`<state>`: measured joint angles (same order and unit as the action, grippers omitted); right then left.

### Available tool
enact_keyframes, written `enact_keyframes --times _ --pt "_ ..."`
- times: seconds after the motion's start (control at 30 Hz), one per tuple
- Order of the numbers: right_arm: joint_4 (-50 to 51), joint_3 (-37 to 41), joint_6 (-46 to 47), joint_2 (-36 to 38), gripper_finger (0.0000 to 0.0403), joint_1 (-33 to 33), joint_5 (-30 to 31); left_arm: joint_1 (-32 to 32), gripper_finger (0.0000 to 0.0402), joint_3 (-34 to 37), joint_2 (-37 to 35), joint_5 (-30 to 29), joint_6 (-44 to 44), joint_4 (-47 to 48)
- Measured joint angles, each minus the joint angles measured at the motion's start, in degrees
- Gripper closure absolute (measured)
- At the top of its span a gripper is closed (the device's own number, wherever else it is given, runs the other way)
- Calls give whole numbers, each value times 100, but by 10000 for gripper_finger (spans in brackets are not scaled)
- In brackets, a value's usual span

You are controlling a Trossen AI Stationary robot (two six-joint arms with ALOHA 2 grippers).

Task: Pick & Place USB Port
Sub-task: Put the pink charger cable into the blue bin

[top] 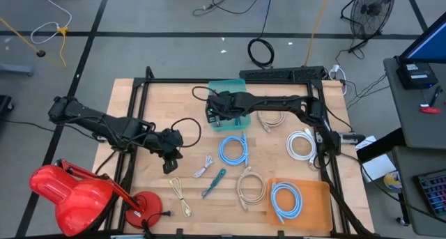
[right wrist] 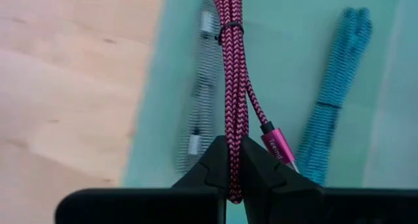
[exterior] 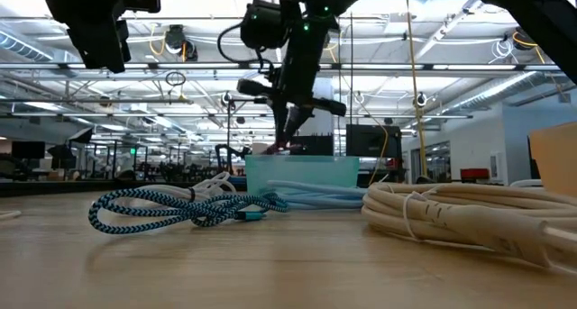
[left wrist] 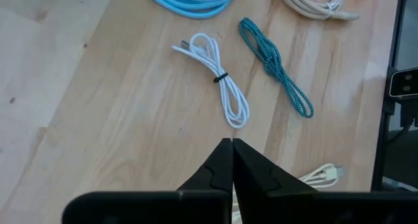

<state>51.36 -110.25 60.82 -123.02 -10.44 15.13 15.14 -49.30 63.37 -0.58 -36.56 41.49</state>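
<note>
I should continue to lower my right gripper toward the open tray's bottom (right wrist: 282,70) and let go there, as the magenta cable (right wrist: 234,80) is lined up beside the grey cable.
My right gripper (right wrist: 234,142) is over the teal tray (top: 226,86) at the far middle of the table, shut on a magenta braided USB cable (right wrist: 232,67) bundled with a black tie. A grey braided cable (right wrist: 202,87) and a teal braided cable (right wrist: 339,87) lie on the tray floor beside it. In the low view the gripper (exterior: 284,133) points down into the tray (exterior: 302,178). My left gripper (left wrist: 232,144) is shut and empty, hovering over bare wood near a small white cable (left wrist: 215,77) and a teal braided cable (left wrist: 274,64). My right gripper pinches the bundled strands of the magenta cable between its two fingers near the plug end (right wrist: 277,149), coming from above and pointing down. The rest of the bundle (right wrist: 228,31) stretches away over the tray floor; whether it touches the floor I cannot tell.
Light-blue coil (top: 233,150), white coils (top: 301,145) and a beige coil (top: 249,189) lie mid-table. An orange tray (top: 317,190) with a blue coil sits at the near right. A red object (top: 70,197) stands at the near left corner. A black frame edges the table.
</note>
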Motion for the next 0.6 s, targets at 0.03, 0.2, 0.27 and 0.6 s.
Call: enact_keyframes --times 0.03,0.2,0.27,0.6 --pt "-7 -1 0 6 395 13 15 0 393 0 0 0 2 0" --pt "98 1 -6 -13 395 38 111 0 397 -2 0 -63 10 9" --pt "229 1 27 -5 395 38 235 -2 399 0 0 -66 28 31" --pt "226 2 162 -404 395 138 -182 -4 395 -2 0 -63 15 59"
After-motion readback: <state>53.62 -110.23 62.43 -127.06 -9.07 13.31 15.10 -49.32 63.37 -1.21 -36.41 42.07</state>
